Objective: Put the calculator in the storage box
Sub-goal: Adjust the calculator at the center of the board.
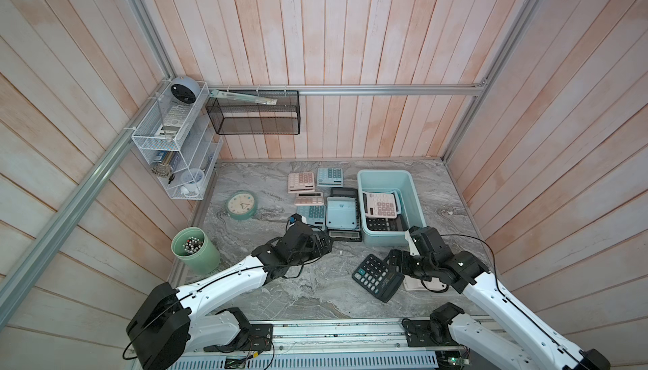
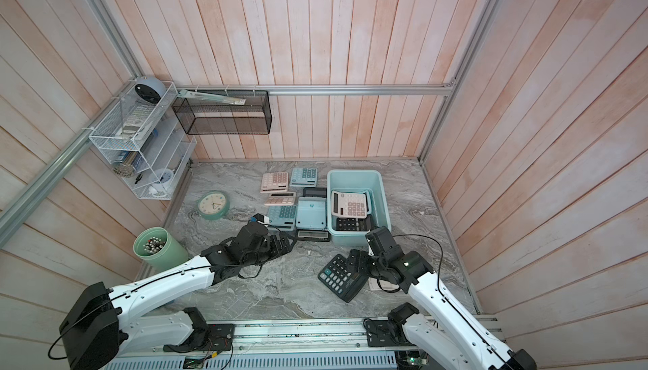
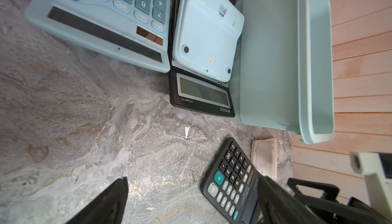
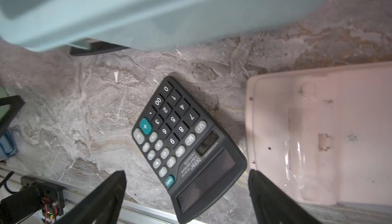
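The black calculator is lying crooked and its display end (image 1: 388, 289) points away from the storage box, so the robot's right gripper should bring it to the left gripper to be turned.
A black calculator (image 1: 377, 277) (image 2: 338, 277) (image 4: 186, 144) lies face up and askew on the marble table, in front of the storage box. My right gripper (image 1: 394, 259) (image 4: 186, 173) hangs open over its display end, one finger on each side with gaps showing. The storage box (image 1: 385, 173) (image 2: 354, 172) (image 3: 269, 63) is a pale teal tub holding a pink-white calculator (image 1: 382, 205) and a black one (image 1: 385, 224). My left gripper (image 1: 324, 242) (image 3: 195, 179) is open and empty over bare table, left of the box.
Left of the box lie several pink and teal calculators (image 1: 301, 182), one blue one face down (image 1: 341, 213) on a black one. A pale face-down calculator (image 4: 318, 131) lies under my right arm. Clock (image 1: 241, 205), green pen cup (image 1: 194, 250), black mesh basket (image 1: 254, 112).
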